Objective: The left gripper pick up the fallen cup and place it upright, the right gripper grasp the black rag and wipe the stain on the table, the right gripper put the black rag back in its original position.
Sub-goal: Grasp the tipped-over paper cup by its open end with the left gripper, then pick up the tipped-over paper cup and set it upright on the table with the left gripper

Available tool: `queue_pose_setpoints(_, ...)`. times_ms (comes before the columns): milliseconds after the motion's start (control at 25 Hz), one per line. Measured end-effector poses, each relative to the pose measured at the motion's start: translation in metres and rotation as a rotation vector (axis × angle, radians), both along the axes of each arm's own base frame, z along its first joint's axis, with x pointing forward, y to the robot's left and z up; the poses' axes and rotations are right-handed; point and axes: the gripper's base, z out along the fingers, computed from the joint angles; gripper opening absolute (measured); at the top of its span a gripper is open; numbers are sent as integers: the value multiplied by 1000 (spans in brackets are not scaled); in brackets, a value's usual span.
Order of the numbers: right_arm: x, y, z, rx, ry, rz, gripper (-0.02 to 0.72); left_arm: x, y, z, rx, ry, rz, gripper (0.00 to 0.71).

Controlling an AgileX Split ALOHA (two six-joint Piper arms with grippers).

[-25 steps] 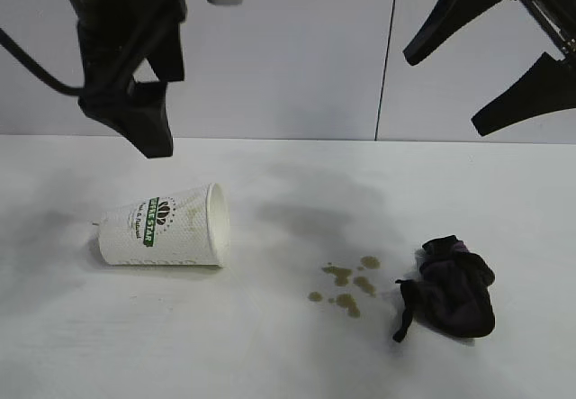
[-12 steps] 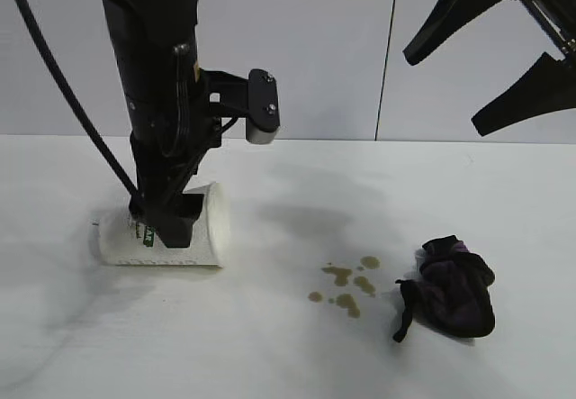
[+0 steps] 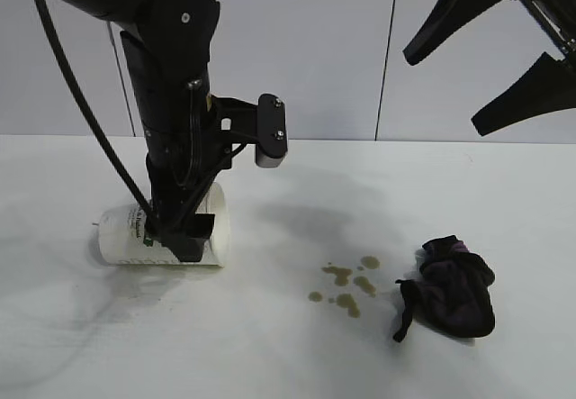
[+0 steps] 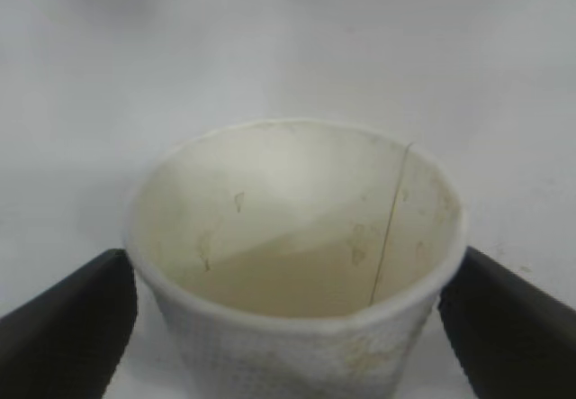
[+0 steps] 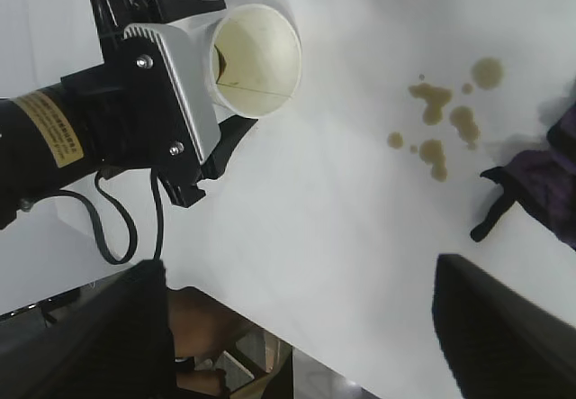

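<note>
A seam [image 4: 391, 223] goes down the thin inner side of the cup [image 3: 124, 239], so I expect the cup to get squeezed narrower in my left gripper when I lift it.
The cup [image 3: 117, 233] lies on its side on the table [image 3: 270, 354] at the left, mouth toward the right. My left gripper [image 3: 180, 237] is down over it, open, one finger on each side of the cup near the rim; the left wrist view shows the cup's mouth [image 4: 297, 237] between the fingers [image 4: 67, 327]. The stain [image 3: 346, 284] is right of centre, and the black rag [image 3: 454, 291] lies just right of it. My right gripper [image 3: 443, 93] hangs high at the upper right, open and empty. The right wrist view shows the cup [image 5: 256, 52], stain [image 5: 441, 120] and rag [image 5: 549, 183] far below.
A grey panelled wall [image 3: 387, 57] stands behind the table. The left arm's wrist camera block [image 3: 270, 142] juts out to the right above the cup. The table's edge [image 5: 297, 309] shows in the right wrist view.
My left arm has come down from above onto the cup and then shifted a little right, so its fingers now straddle it. The cup, rag, stain and right arm have not moved.
</note>
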Motion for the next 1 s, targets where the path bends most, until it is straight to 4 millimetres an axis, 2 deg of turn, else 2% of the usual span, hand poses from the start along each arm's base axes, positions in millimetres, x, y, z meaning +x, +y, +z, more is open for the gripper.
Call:
queue_pose_setpoints(200, 0, 0, 0, 0, -1, -1, 557, 1, -2, 0, -22, -11, 0, 650)
queue_pose_setpoints(360, 0, 0, 0, 0, -1, -1, 557, 1, -3, 0, -39, -11, 6, 557)
queue_pose_setpoints(440, 0, 0, 0, 0, -1, -1, 557, 1, -4, 1, -48, -9, 11, 533)
queue_pose_setpoints(680, 0, 0, 0, 0, -1, -1, 557, 1, -4, 3, -59, -9, 16, 526)
queue_pose_setpoints(800, 0, 0, 0, 0, -1, -1, 557, -1, -6, 16, -111, -24, 34, 521)
queue_pose_setpoints(1000, 0, 0, 0, 0, -1, -1, 557, -1, 0, 64, -267, -97, 81, 520)
